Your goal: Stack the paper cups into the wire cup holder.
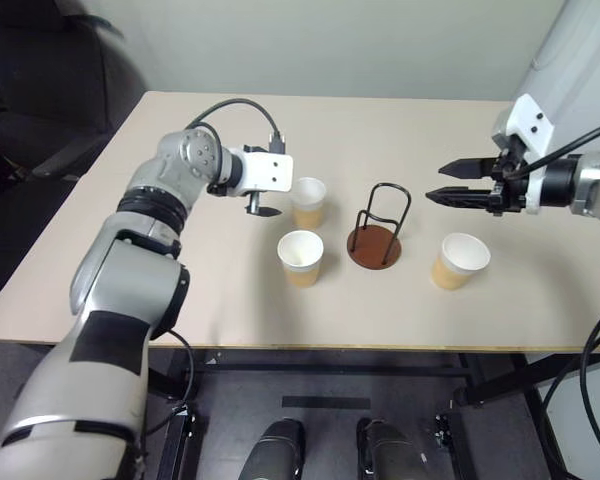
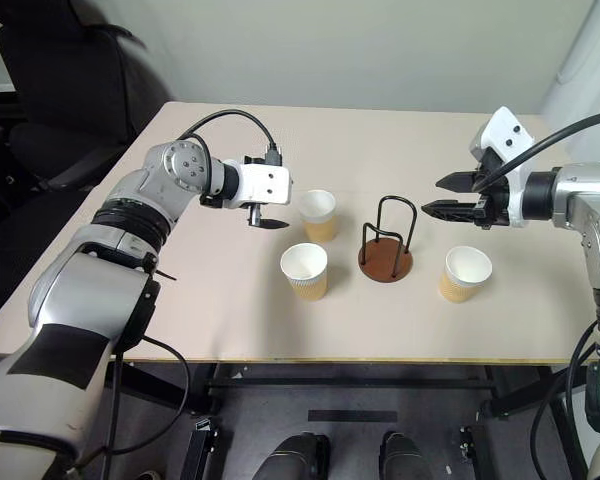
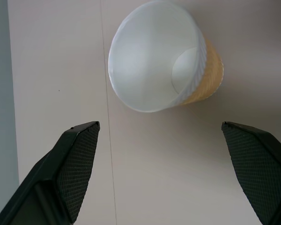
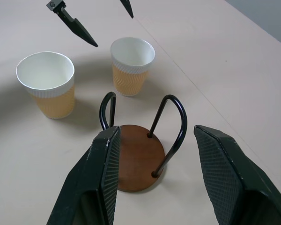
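Observation:
My left gripper should go to the back cup, take that cup's rim (image 1: 298, 195) and put the cup inside the empty holder (image 1: 374, 246), because the holder stands between my right gripper and the cup.
Three tan paper cups with white rims stand upright on the beige table: one at the back (image 1: 308, 200), one nearer the front (image 1: 300, 257), and one to the right (image 1: 460, 260). Between them is the wire cup holder (image 1: 375, 235), a reddish-brown disc with black wire loops and nothing inside it. My left gripper (image 1: 265, 208) hovers open just left of the back cup (image 3: 159, 61), which lies ahead of its fingers (image 3: 77, 159). To the right of the holder (image 4: 136, 157) and above it, my right gripper (image 1: 450, 183) is open and holds nothing.
A black chair (image 1: 40, 90) stands beyond the table's far left corner. The table's front edge (image 1: 280, 345) runs below the front cup, with a strip of bare table between them. A light wall rises behind the table.

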Motion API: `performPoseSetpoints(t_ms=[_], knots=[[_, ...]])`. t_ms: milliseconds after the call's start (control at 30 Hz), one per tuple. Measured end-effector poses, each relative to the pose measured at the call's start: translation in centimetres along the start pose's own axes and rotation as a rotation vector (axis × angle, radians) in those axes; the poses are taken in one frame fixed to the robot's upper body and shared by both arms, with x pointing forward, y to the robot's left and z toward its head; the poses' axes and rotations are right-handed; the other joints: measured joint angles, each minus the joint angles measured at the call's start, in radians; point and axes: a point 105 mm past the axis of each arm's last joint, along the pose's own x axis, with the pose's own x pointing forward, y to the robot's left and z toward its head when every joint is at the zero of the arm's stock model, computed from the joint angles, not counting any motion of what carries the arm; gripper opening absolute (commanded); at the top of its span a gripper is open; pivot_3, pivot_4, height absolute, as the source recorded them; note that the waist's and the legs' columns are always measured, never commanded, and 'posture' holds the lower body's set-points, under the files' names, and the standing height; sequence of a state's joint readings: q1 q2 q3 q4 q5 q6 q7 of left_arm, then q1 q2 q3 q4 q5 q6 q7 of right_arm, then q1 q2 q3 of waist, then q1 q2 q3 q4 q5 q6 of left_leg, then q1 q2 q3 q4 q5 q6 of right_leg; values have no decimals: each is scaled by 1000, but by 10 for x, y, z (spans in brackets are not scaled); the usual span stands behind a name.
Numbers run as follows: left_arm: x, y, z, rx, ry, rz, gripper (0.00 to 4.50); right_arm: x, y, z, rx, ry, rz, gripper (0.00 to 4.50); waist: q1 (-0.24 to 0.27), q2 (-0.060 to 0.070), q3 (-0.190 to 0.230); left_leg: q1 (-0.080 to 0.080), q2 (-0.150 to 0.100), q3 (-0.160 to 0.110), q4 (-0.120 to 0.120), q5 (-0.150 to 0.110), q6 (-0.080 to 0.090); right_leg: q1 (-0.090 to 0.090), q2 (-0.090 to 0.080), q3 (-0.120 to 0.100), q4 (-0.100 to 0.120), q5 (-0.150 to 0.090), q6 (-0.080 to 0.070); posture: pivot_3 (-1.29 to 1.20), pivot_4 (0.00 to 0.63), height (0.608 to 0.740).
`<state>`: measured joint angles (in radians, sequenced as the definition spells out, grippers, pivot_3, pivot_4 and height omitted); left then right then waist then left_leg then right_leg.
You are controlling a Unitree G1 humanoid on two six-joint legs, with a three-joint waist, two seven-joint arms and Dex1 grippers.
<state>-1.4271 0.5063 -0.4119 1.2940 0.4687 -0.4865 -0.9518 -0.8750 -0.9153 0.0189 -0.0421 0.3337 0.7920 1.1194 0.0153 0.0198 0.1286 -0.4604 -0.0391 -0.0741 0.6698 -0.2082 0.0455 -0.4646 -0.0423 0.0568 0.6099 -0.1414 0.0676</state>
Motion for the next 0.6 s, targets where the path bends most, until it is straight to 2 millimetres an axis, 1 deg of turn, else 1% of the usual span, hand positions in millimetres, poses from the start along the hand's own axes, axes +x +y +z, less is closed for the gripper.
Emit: performPoseSetpoints(t_ms=[233,367,600], knots=[[11,-5,4,34,3,3,4500,0,0,0,-1,2,-3,2449,-1,0,0,0,-1,2,3,0,0,1,2,-1,1,0,0,0,150,740],[18,-8,8,53,1,8,4500,0,0,0,-2,3,-5,2449,1,0,0,0,0,0,4,0,1,1,0,0,1,1,1,0,150,740],[26,-10,7,116,43,39,4500,0,0,-2,-3,5,-6,2449,0,0,0,0,-1,1,6,0,1,2,1,-1,1,1,2,0,150,740]])
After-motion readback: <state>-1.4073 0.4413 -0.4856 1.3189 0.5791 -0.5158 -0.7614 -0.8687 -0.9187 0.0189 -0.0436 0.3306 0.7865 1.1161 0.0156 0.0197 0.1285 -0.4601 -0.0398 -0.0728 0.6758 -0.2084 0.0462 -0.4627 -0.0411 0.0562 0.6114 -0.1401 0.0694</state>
